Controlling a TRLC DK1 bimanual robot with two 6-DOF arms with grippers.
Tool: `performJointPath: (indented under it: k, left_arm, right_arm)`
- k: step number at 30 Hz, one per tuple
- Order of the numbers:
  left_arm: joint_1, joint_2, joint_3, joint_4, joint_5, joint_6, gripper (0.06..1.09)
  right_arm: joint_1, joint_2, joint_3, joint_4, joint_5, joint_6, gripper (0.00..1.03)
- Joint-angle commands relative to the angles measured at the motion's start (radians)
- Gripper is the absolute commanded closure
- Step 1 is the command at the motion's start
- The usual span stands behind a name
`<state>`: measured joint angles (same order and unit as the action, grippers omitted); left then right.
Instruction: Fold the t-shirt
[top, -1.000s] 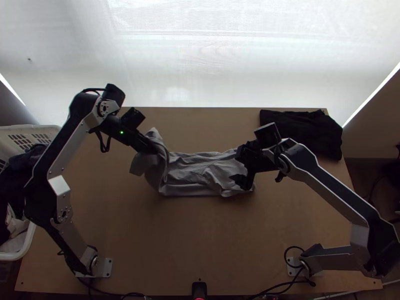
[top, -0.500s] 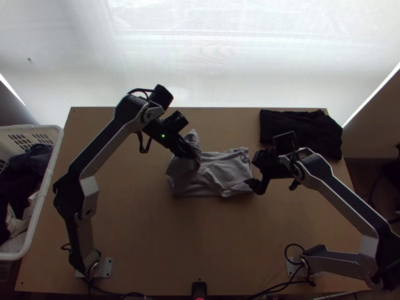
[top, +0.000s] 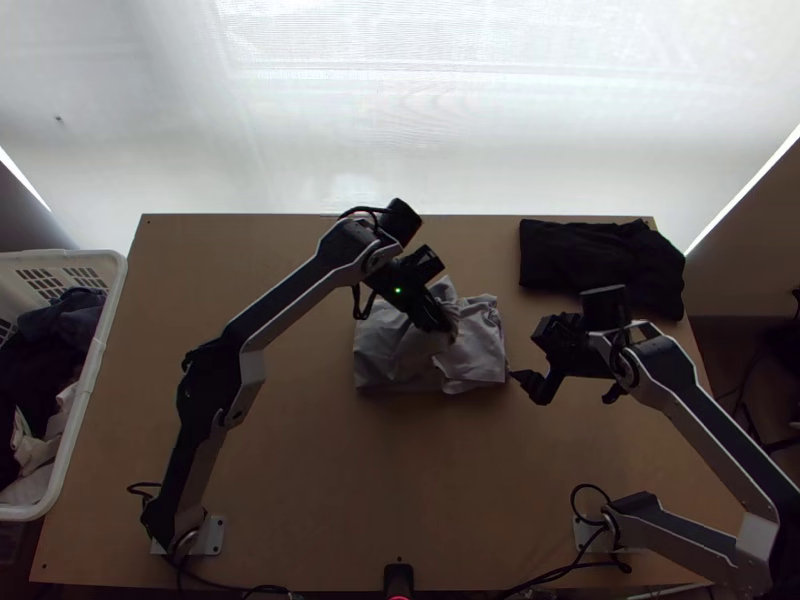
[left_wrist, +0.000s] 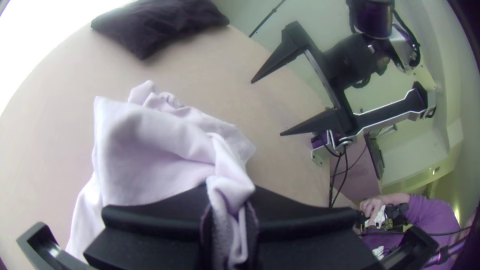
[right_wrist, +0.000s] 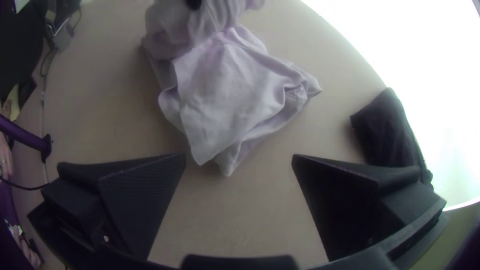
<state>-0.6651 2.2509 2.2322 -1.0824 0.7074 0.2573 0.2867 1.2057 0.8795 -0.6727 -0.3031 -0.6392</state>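
The light grey t-shirt (top: 398, 356) will stay folded in one drooping bundle when I carry it, because its layers are stacked with their corners close together.
The light grey t-shirt (top: 395, 350) lies bunched and partly folded over near the middle of the table. My left gripper (top: 440, 325) is at its upper right part; in the left wrist view the same gripper (left_wrist: 230, 225) is shut on a pinched strip of the t-shirt (left_wrist: 155, 150). Just right of the cloth, my right gripper (top: 525, 380) stands apart from it. Seen from its own wrist, the right gripper (right_wrist: 240, 165) is open with bare table between its fingers, and the t-shirt (right_wrist: 225, 95) lies beyond the fingertips.
A folded black cloth (top: 600, 265) lies at the table's far right corner. At the left edge stands a white basket (top: 95, 370) with dark and light clothes. A person's hand (left_wrist: 372, 207) and purple sleeve show in the left wrist view, away from the t-shirt.
My left gripper has moved right, carrying the t-shirt's left part over the rest. The right gripper has drawn back off the cloth, to the right and slightly nearer the table's front.
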Motion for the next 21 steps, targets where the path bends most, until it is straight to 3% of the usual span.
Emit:
performJointPath:
  k: [1, 17, 18, 19, 21]
  left_arm:
    - [-0.06, 0.079, 0.03, 0.156, 0.0, -0.082, 1.05]
    - [-0.172, 0.242, 0.08, 0.285, -0.029, -0.165, 1.03]
    - [-0.176, 0.246, 0.083, 0.289, -0.031, -0.165, 0.97]
    - [-0.177, 0.249, 0.083, 0.299, -0.031, -0.165, 0.84]
    - [-0.18, 0.246, 0.086, 0.308, -0.032, -0.165, 0.43]
  right_arm:
    - [-0.032, -0.061, -0.057, 0.001, 0.002, 0.004, 0.04]
    - [-0.04, -0.158, -0.131, 0.001, 0.001, 0.021, 0.04]
    - [-0.04, -0.164, -0.134, 0.001, 0.001, 0.026, 0.04]
    - [-0.038, -0.169, -0.137, 0.001, 0.001, 0.029, 0.04]
    - [-0.037, -0.175, -0.14, 0.001, 0.001, 0.03, 0.04]
